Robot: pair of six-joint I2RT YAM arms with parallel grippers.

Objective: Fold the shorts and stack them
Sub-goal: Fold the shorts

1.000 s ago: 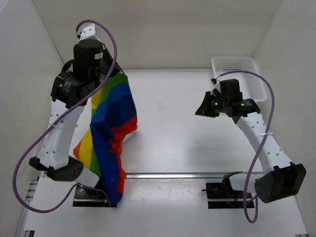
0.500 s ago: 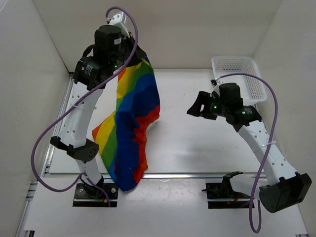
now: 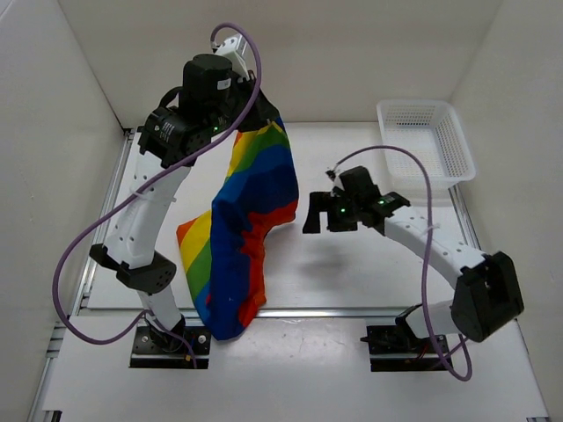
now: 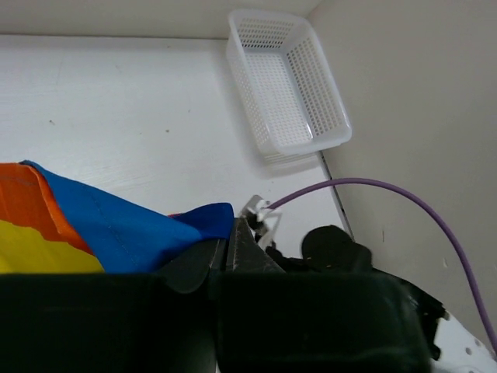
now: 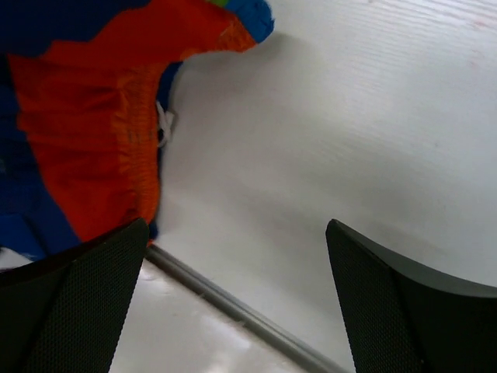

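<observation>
My open right gripper should stay on its way, as the shorts hang from my left gripper with a corner of the shorts jutting free (image 3: 289, 211). It should keep going toward that corner (image 3: 294, 208) and close on it.
The rainbow-striped shorts (image 3: 246, 229) hang in the air from my left gripper (image 3: 261, 117), which is raised high at the back left. Their lower end drapes down past the near rail. In the left wrist view the jaws (image 4: 227, 235) are shut on a blue edge of the shorts (image 4: 101, 233). My right gripper (image 3: 312, 215) is open and empty, just right of the hanging cloth at mid-height and not touching it. The right wrist view shows its gripper (image 5: 237, 256) spread wide, with the red and orange part of the shorts (image 5: 93, 132) up to the left.
A white mesh basket (image 3: 413, 104) stands empty at the back right, also in the left wrist view as the basket (image 4: 287, 85). A metal rail (image 3: 352, 310) crosses the table near the arm bases. White walls close in the left, back and right sides.
My left arm has carried the hanging shorts to the right, toward the table's middle. My right gripper has opened wide and moved left, toward the cloth.
</observation>
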